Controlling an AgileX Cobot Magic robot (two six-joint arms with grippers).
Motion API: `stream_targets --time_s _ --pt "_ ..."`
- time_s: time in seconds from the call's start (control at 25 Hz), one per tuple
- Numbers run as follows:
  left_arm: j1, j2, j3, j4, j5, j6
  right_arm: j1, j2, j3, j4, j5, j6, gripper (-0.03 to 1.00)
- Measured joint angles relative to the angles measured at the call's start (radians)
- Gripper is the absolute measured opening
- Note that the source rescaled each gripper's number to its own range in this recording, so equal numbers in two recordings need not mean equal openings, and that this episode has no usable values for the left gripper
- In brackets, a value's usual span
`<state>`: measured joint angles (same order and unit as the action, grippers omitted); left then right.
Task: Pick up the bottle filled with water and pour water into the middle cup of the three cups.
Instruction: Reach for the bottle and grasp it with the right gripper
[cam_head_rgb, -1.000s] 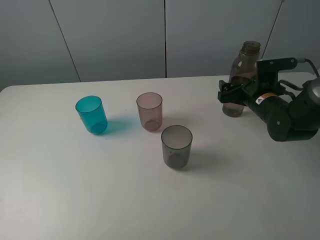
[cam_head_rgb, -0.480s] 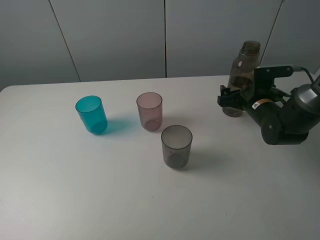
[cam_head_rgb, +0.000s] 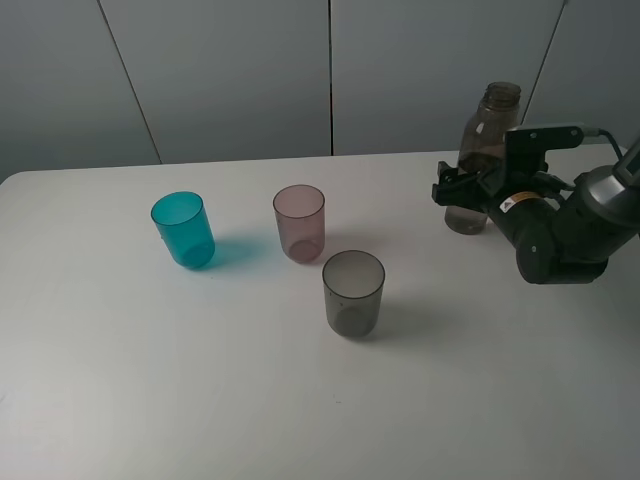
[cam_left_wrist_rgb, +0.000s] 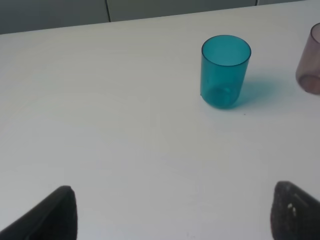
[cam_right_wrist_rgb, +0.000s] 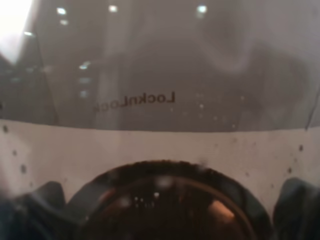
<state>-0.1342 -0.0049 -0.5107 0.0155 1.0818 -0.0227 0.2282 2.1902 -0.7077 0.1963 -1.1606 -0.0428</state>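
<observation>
The bottle's opening (cam_head_rgb: 503, 92) is open above a narrow neck, so water will flow straight out in a thin stream when the robot tips the bottle.
The tall smoky grey-brown bottle (cam_head_rgb: 487, 150) stands upright at the back right of the white table (cam_head_rgb: 150, 380). My right gripper (cam_head_rgb: 462, 190) is at its lower half, open, with one jaw on each side. In the right wrist view the bottle (cam_right_wrist_rgb: 160, 100) fills the frame and dark fingertips (cam_right_wrist_rgb: 35, 210) show at the corners. The pale pink middle cup (cam_head_rgb: 299, 222) stands between the teal cup (cam_head_rgb: 183, 229) and the smoky grey cup (cam_head_rgb: 353, 292). My left gripper (cam_left_wrist_rgb: 175, 220) is open and holds nothing, short of the teal cup (cam_left_wrist_rgb: 225, 70). The pink cup (cam_left_wrist_rgb: 311, 60) is cut off by the frame's edge.
A grey panelled wall (cam_head_rgb: 330, 70) runs behind the table's far edge. The bulky right arm (cam_head_rgb: 565, 235) hangs over the table's right side.
My right arm has shifted slightly at the bottle, its wrist moving a little down. The bottle and the three cups have stayed put.
</observation>
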Motion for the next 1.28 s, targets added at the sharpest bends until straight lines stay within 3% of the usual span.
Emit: stream_targets --time_s 0.72,0.76,0.84,0.92,0.96,1.28 --pt "0.0 0.0 0.0 0.0 0.0 0.0 0.0 0.0 0.0 0.0 0.006 0.0 0.91" --pt "0.0 0.0 0.0 0.0 0.0 0.0 0.0 0.0 0.0 0.0 0.006 0.0 0.85" --pt "0.0 0.0 0.0 0.0 0.0 0.0 0.0 0.0 0.0 0.0 -0.001 0.0 0.58" --pt "0.0 0.0 0.0 0.0 0.0 0.0 0.0 0.0 0.0 0.0 -0.004 0.002 0.08" --pt "0.0 0.0 0.0 0.0 0.0 0.0 0.002 0.0 0.0 -0.002 -0.004 0.002 0.0" --pt "0.0 0.0 0.0 0.0 0.0 0.0 0.002 0.0 0.0 -0.01 -0.004 0.002 0.0"
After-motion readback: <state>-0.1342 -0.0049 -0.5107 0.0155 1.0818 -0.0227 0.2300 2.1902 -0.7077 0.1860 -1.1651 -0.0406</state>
